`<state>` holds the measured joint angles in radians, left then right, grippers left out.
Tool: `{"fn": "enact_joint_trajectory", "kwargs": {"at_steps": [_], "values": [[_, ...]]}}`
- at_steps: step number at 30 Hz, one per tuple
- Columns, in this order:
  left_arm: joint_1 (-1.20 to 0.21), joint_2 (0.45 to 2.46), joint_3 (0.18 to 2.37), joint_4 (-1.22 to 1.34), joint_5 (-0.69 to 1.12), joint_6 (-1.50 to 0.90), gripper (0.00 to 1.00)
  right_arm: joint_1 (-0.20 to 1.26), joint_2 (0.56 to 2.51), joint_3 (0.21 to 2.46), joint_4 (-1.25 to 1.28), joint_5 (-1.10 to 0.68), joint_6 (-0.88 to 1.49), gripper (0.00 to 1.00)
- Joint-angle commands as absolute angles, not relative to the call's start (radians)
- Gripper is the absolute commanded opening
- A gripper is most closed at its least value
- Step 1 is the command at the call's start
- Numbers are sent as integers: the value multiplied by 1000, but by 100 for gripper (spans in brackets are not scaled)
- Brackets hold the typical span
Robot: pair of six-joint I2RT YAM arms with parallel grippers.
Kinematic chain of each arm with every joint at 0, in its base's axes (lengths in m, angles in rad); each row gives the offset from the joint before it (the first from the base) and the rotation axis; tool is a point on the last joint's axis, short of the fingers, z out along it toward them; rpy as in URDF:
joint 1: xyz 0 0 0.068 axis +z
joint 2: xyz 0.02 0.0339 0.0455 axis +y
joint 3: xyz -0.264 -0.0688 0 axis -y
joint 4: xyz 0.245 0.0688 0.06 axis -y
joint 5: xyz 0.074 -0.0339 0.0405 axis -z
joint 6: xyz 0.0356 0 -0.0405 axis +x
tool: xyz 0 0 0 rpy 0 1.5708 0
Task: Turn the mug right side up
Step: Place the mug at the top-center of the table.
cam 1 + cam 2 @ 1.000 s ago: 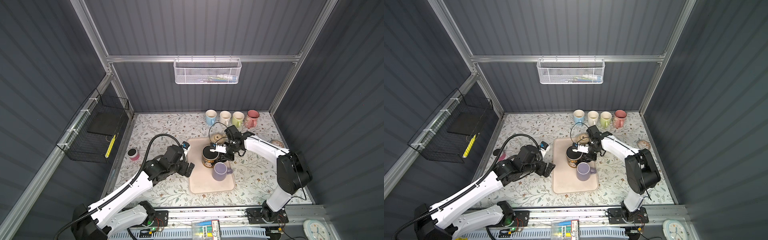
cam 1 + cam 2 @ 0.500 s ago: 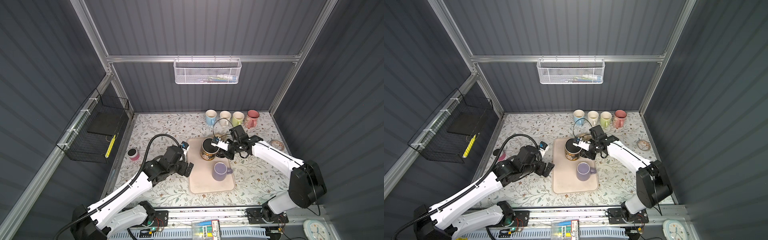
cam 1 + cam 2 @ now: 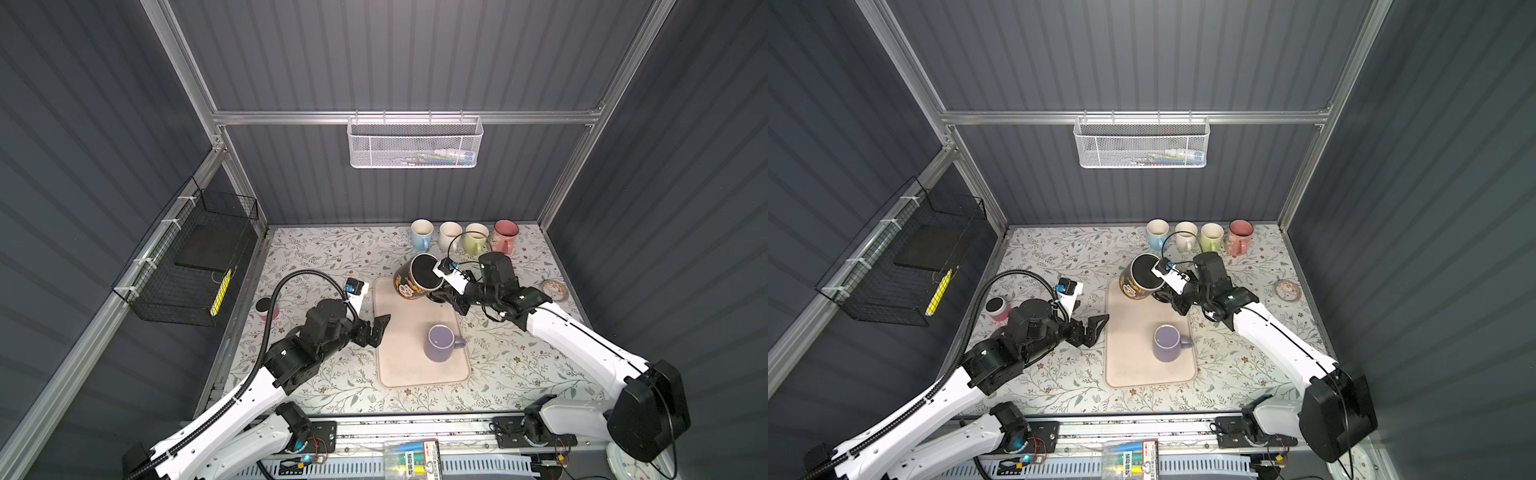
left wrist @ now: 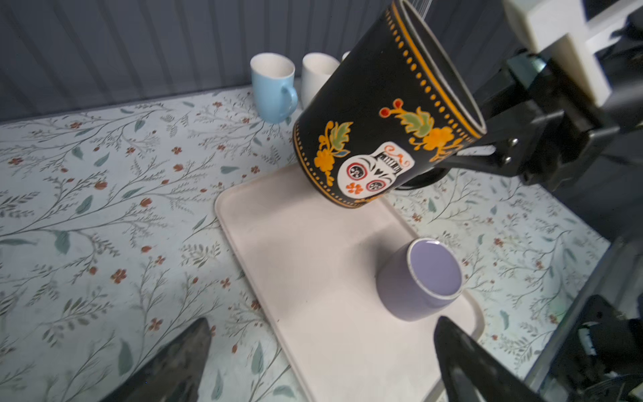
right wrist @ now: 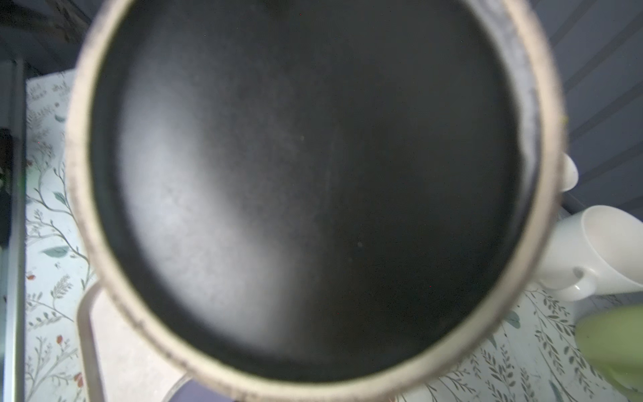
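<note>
I can see part of the black mug's handle sticking out free beside my right gripper's fingers, so my open left gripper should carry on going toward that handle and close on it.
A black mug painted with a skull and orange flowers hangs tilted above the far end of the beige tray. Its flat base faces up and towards the right wrist camera, filling that view. My right gripper is shut on the mug at its handle side, and its fingers show in the left wrist view. A purple mug stands upside down on the tray. Left of the tray my left gripper is open and holds nothing.
Blue, white, green and pink mugs stand upright along the back wall. A small pink cup sits at the left and a small round dish at the right. A black wire basket hangs on the left wall.
My right gripper has lifted the black mug off the tray, carried it towards the back and tilted it. The left arm has risen a little.
</note>
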<state>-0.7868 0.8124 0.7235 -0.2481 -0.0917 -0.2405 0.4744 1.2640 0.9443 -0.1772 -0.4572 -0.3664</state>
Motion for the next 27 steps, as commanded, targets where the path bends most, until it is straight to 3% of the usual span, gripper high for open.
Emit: {"fn": "enact_joint_trajectory", "kwargs": {"at_steps": [1,13,20,27], "values": [[-788,808,699,-53,6,-289,100,479,1191,958,67,-562,-224,0],[-657,893,565,441,295,-516,100,466,1126,982,261,-651,41,0],[-643,1061,554,786,505,-633,97,449,1138,1038,334,-764,190,0],[-641,1171,594,984,569,-660,95,439,1153,1049,429,-842,271,0]]}}
